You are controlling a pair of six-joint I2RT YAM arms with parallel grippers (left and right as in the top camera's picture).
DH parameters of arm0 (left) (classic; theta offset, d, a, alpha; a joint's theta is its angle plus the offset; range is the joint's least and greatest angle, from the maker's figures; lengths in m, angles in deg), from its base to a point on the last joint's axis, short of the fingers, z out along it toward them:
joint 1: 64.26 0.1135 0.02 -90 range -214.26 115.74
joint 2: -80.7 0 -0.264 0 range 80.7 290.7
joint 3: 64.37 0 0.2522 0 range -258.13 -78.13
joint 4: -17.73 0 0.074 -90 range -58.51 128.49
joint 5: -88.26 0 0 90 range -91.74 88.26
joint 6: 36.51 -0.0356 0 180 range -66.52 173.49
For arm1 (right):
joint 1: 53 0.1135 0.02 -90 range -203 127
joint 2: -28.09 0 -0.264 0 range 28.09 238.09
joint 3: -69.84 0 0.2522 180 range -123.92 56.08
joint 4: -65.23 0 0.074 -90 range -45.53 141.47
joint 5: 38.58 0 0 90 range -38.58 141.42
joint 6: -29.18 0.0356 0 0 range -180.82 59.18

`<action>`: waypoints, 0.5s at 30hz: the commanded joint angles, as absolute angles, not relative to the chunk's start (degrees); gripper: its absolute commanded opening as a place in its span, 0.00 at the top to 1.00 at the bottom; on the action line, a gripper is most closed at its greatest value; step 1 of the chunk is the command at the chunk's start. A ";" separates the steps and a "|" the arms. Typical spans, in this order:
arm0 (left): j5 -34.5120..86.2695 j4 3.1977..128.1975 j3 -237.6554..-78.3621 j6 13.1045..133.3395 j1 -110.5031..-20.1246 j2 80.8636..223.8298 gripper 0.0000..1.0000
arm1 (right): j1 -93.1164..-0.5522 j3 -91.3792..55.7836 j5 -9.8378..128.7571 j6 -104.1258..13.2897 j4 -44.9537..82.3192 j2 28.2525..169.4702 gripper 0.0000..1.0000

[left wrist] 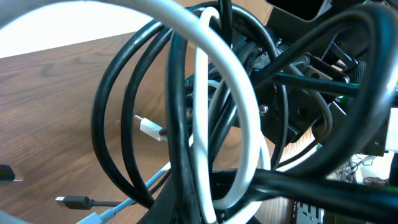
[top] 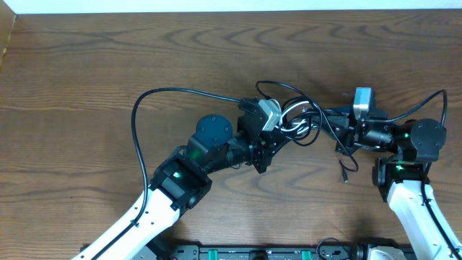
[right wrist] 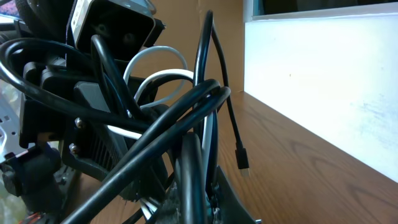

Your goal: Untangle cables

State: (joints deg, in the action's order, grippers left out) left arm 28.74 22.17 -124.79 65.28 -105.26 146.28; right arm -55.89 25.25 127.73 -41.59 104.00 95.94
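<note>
My left gripper is pinching the white loop along with black strands of cable [left wrist: 202,186]. It should open and move back so the white loop spreads out before it grips the knot [top: 297,121].
The cables [top: 298,120] form a knot of black loops and one white loop, held up between my two grippers over the middle of the table. My left gripper [top: 277,137] grips the knot from the left, shut on a white strand [left wrist: 239,99] and black strands [left wrist: 102,124] that run down between its fingers [left wrist: 199,211]. From the right, my right gripper [top: 334,127] is shut on black strands [right wrist: 168,134] that pass through its jaws [right wrist: 205,205]. The white loop [right wrist: 161,78] shows behind them. A black plug end [right wrist: 242,158] dangles free.
A loose black cable end [top: 345,173] hangs over the wooden table [top: 86,72] below the right gripper. A white plug [left wrist: 149,129], a black plug [left wrist: 71,201] and a light blue cord [left wrist: 124,199] hang over the wood. A thick arm cable [top: 137,115] arcs left.
</note>
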 commanded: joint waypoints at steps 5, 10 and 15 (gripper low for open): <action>32.74 23.72 -125.25 64.77 -105.10 145.87 0.92 | -59.06 24.72 118.38 -43.74 104.37 95.72 0.99; 35.41 23.72 -125.25 64.75 -105.10 145.23 0.83 | -59.06 24.72 118.38 -43.74 104.37 95.72 0.99; 35.34 23.68 -125.25 64.73 -105.10 144.75 0.61 | -59.06 24.72 118.38 -43.71 104.37 95.72 0.99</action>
